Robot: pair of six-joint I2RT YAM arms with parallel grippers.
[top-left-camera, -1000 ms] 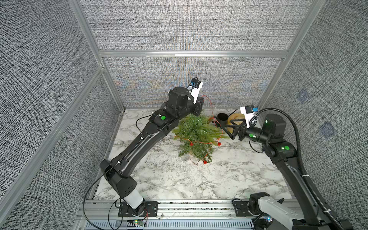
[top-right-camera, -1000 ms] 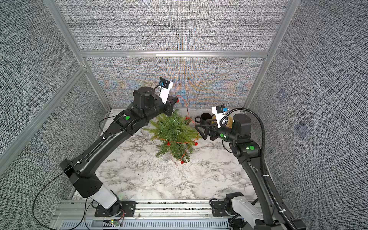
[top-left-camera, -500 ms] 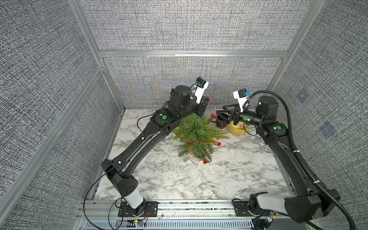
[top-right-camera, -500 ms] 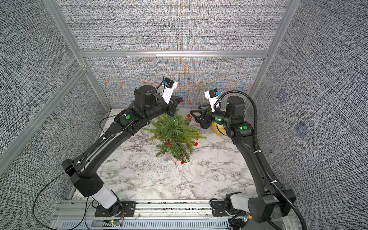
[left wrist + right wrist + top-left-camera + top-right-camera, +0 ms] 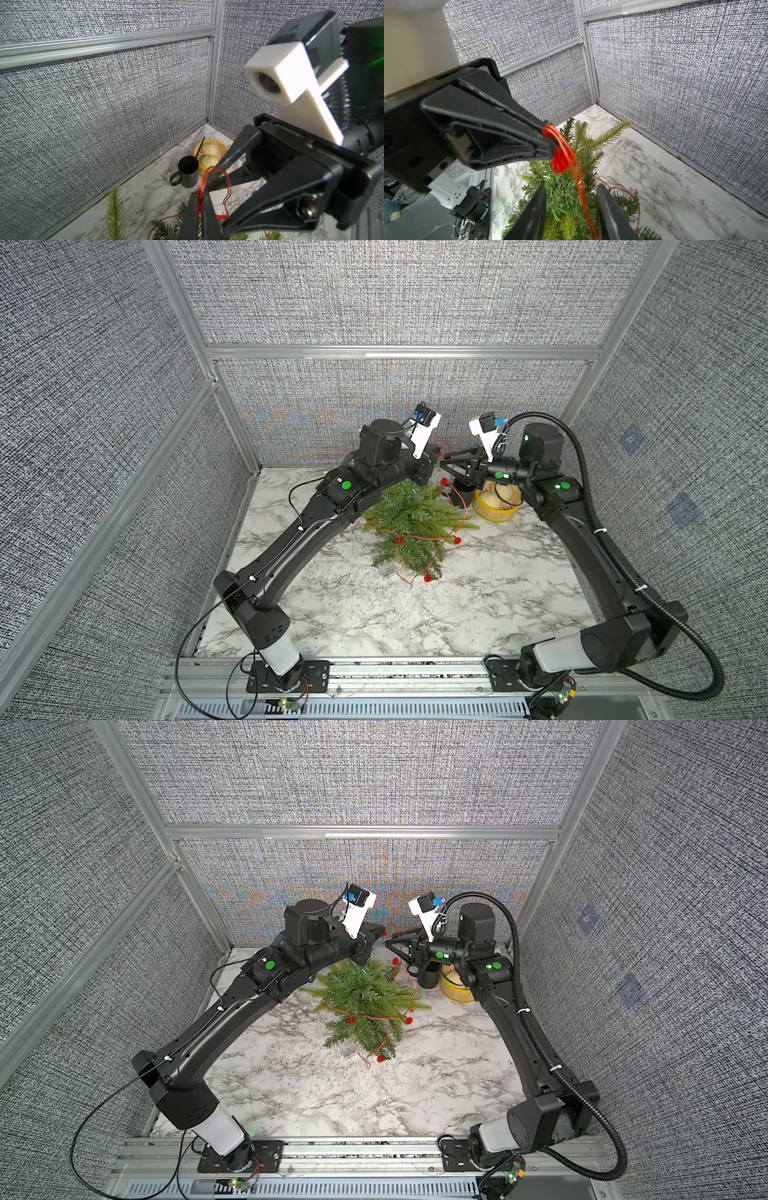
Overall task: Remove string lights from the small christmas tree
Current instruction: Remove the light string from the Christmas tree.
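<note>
The string lights run across the front branches (image 5: 425, 537), so next I pass the wire above the treetop from my left gripper to my right gripper and move my left gripper to the front bulb (image 5: 399, 541).
The small christmas tree (image 5: 415, 522) (image 5: 365, 998) stands at the back of the marble table. The string lights (image 5: 419, 537) (image 5: 376, 1017), a red-orange wire with red bulbs, loop round its branches and rise to my left gripper (image 5: 436, 452) (image 5: 200, 195), which is shut on the wire above the treetop. In the right wrist view the left gripper (image 5: 550, 143) pinches the wire, and a red bulb (image 5: 560, 162) hangs just below it. My right gripper (image 5: 444, 458) (image 5: 571, 188) faces it tip to tip, jaws partly open, with the string lights (image 5: 581, 187) running between its fingers.
A black mug (image 5: 463, 497) (image 5: 188, 172) with a stick in it and a yellow basket (image 5: 496, 506) (image 5: 197, 148) of buns stand at the back right, under the right wrist. Fabric walls close in the back and both sides.
My right arm rose from beside the tree and swung left to meet the left gripper, its jaws narrowing round the wire. The left gripper shifted slightly right, still holding the wire.
</note>
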